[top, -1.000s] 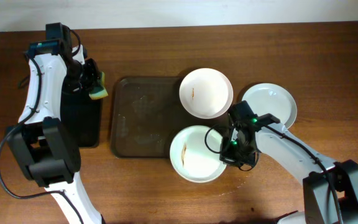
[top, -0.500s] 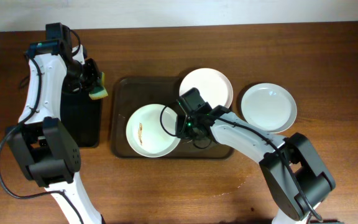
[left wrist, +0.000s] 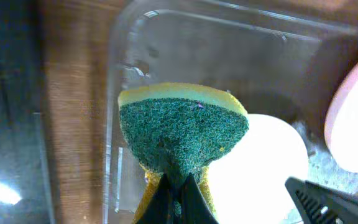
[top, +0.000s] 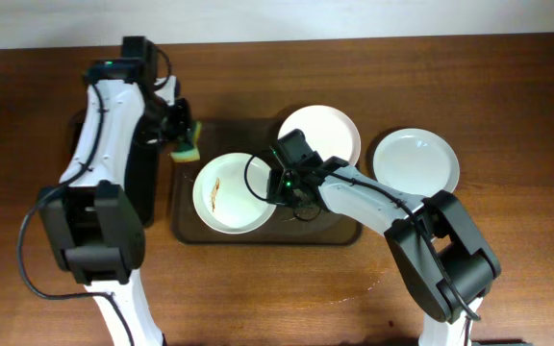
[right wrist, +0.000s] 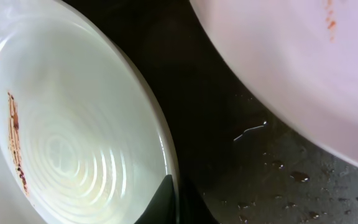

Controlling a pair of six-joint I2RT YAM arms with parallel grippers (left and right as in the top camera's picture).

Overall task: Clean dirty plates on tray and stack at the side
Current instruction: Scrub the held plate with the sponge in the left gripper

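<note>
A brown smear [top: 214, 195] is still there while the sponge hangs past the white plate, so my left gripper should come back and wipe across the plate's middle [top: 233, 194] before stacking.
A white plate [top: 229, 192] with a brown smear is held just above the dark brown tray [top: 186, 226]. My right gripper [top: 279, 185] is shut on that plate's right rim; the rim [right wrist: 166, 155] shows between the fingers in the right wrist view. My left gripper [top: 179, 135] is shut on a yellow-green sponge [top: 189, 144], held over the tray's far left corner, just beyond the plate; the sponge [left wrist: 182, 134] fills the left wrist view. A second smeared plate [top: 319, 139] rests on the tray's far right corner. A clean plate [top: 415, 165] lies on the table to the right.
A narrow glossy black tray [top: 142, 187] lies left of the brown tray, partly under my left arm. Water drops [right wrist: 272, 165] dot the brown tray's surface. A wet patch [top: 378, 279] marks the wood near the front.
My left gripper has carried the sponge right, from over the black tray to the brown tray's far left corner. My right gripper has carried the smeared plate over the tray and slightly further left.
</note>
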